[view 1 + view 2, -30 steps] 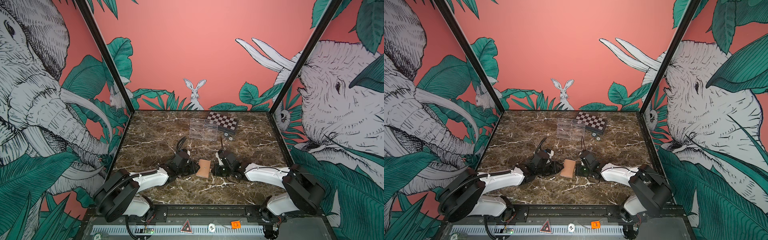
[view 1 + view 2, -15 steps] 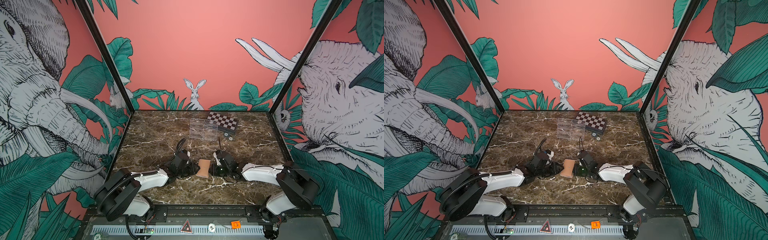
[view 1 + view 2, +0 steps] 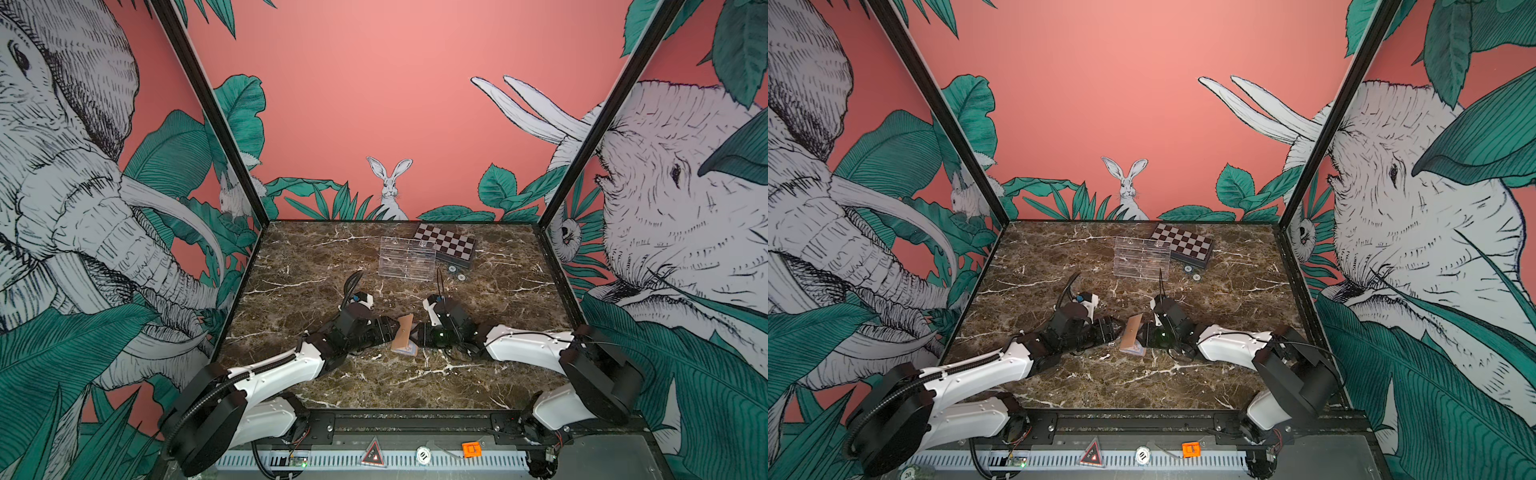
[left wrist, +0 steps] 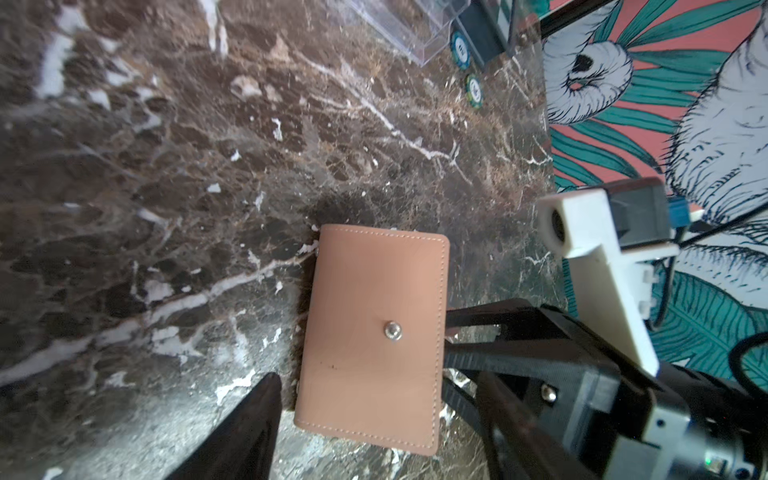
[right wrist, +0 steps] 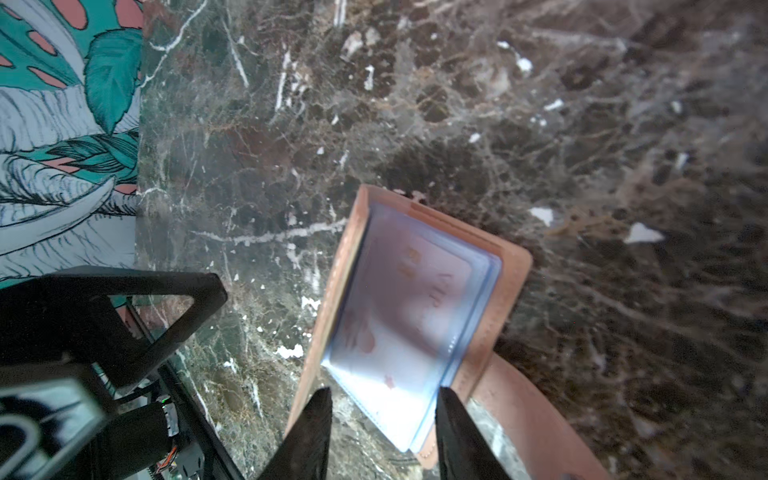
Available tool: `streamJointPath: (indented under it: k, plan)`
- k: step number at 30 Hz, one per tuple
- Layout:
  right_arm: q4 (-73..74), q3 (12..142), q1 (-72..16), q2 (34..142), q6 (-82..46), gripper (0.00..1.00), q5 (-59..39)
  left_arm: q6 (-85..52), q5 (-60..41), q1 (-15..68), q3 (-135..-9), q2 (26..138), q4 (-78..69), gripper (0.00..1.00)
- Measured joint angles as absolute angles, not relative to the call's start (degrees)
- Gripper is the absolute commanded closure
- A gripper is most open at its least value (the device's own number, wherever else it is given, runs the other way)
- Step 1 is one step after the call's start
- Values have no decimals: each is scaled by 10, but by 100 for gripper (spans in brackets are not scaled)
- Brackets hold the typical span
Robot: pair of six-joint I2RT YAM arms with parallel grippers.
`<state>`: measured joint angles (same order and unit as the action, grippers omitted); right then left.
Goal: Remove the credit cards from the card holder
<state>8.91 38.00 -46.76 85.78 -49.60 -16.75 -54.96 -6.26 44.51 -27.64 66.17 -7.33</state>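
Note:
The cover stands half-open over the sleeves (image 3: pixel 404 330), so next my left gripper presses the cover flat (image 4: pixel 364 344) and pins it before my right gripper takes the credit card.
The tan card holder (image 3: pixel 404 333) (image 3: pixel 1130 333) stands part-open on the marble between my two grippers. Its cover with a metal snap stud (image 4: pixel 392 330) faces the left wrist camera. My left gripper (image 4: pixel 380 432) (image 3: pixel 390 328) is open, with a gap between each finger and the cover's sides. The right wrist view looks into the pale bluish sleeves (image 5: pixel 469 332). A white credit card (image 5: pixel 415 299) with faint pink-red marks shows through the top sleeve. My right gripper (image 5: pixel 384 409) (image 3: pixel 417 335) is open around the sleeves' near corner. The strap tab (image 5: pixel 519 407) curls beside it.
At the back of the table lies a clear acrylic tray (image 3: pixel 407 262), with a checkered box (image 3: pixel 446 246) behind it. Two poker chips (image 3: pixel 456 273) sit on the marble (image 3: pixel 316 257) beside them. Printed walls enclose the table on three sides.
Both grippers have opened over the last second. The left one has let go of the holder's cover. The holder stays between them.

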Motion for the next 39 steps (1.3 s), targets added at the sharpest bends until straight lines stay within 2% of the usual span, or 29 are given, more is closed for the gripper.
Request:
streamJointPath:
  k: [8,22,35,39]
  plan:
    - [99,413,-469,879,-492,53,-182,-544,-37,441,-301,635,-31,27]
    - [107,478,-476,962,-491,60,-206,-545,-27,429,-326,626,-14,32]
    - [109,517,-487,1013,-491,77,-217,-558,-35,425,-326,642,-23,60]
    - [109,522,-489,1025,-491,79,-218,-561,-44,425,-325,664,-35,69]
